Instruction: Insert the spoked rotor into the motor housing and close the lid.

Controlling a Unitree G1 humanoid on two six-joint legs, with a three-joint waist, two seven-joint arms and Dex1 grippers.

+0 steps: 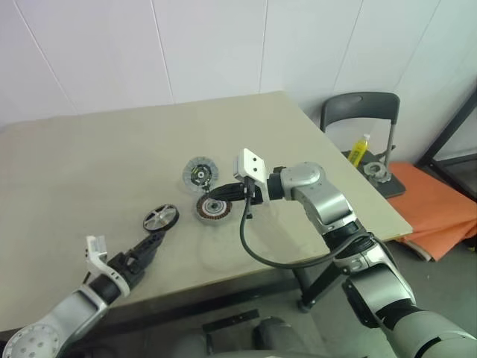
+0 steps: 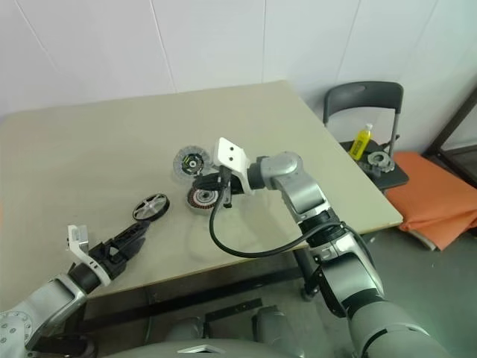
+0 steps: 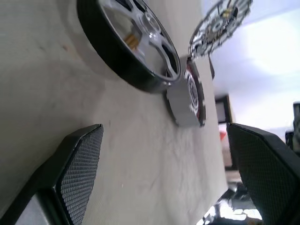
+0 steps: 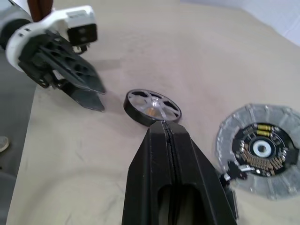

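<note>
Brass shows (image 3: 131, 41) between the rotor's silvery spokes. A stem should stick out from the bottom side of the spoked rotor (image 1: 161, 218) when I lift it.
The spoked rotor (image 1: 161, 217) lies flat on the table's near left, silvery spokes inside a dark rim. To its right sits the motor housing (image 1: 212, 208) with its copper-red windings. Behind the housing lies the lid (image 1: 199, 172), a grey disc with a dark hub. My right gripper (image 1: 218, 195) hangs just above the housing, pointing left, shut and holding nothing. My left gripper (image 1: 151, 245) is low near the table's front edge, open, pointing at the rotor (image 3: 136, 42) a short way off. In the right wrist view the shut fingers (image 4: 164, 140) cover the housing, with the rotor (image 4: 152, 105) and lid (image 4: 260, 150) beyond.
The tan table (image 1: 89, 156) ends close on the right and front. Beyond its right edge stands a grey chair (image 1: 361, 112) bearing a yellow bottle (image 1: 359, 150) and a metal part, with an orange mat (image 1: 440, 201) on the floor. A black cable (image 1: 257, 250) loops below my right wrist.
</note>
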